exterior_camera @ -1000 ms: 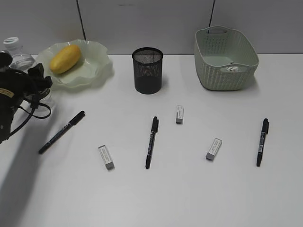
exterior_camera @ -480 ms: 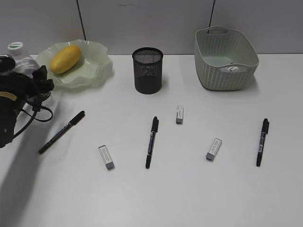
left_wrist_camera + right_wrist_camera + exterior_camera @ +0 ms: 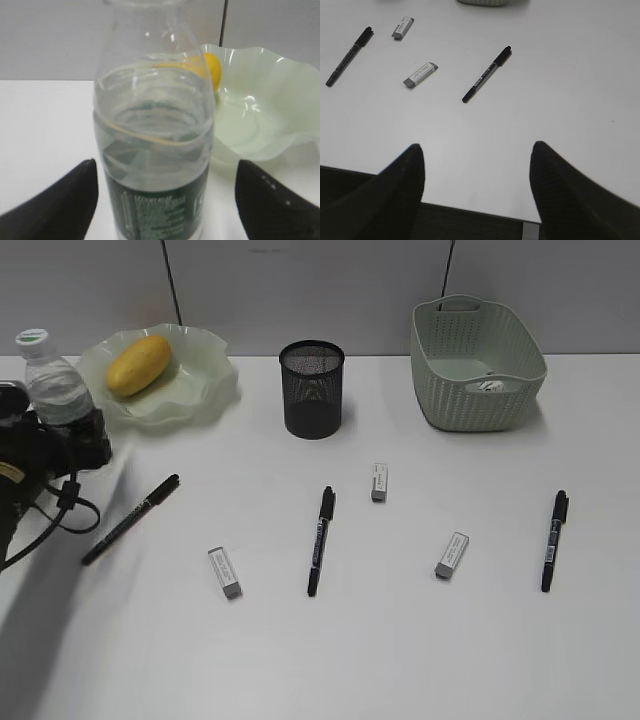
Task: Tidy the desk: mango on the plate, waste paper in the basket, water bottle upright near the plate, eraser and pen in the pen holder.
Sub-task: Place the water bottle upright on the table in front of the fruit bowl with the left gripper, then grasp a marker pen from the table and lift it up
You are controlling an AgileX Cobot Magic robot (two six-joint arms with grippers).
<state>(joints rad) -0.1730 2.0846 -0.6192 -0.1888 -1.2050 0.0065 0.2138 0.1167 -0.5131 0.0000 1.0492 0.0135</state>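
Note:
The water bottle (image 3: 60, 388) is standing upright near the plate, and there are gaps between it and both open fingers, so the robot's left gripper should go on moving back until it is clear of the bottle.
The water bottle (image 3: 55, 385) stands upright on the desk (image 3: 400, 640), just left of the plate (image 3: 205, 380). My left gripper (image 3: 65, 435) is open around its lower part. In the left wrist view the bottle (image 3: 155, 150) sits between the fingers (image 3: 60, 200) of the left gripper (image 3: 165, 200), with gaps on both sides. The mango (image 3: 138, 363) lies on the plate. The waste paper (image 3: 490, 386) is in the basket (image 3: 475, 365). The pen holder (image 3: 312, 388) stands between them. My right gripper (image 3: 476, 146) is open and empty over the desk's front edge.
Three pens (image 3: 131, 518) (image 3: 320, 540) (image 3: 555, 538) and three erasers (image 3: 224, 572) (image 3: 379, 481) (image 3: 452, 554) lie loose across the middle of the desk. The right wrist view shows two pens (image 3: 487, 73) and two erasers (image 3: 420, 74) ahead.
The bottle has gone from tilted and partly hidden to upright beside the plate. My left gripper has dropped lower on it and its jaws now stand clear of it.

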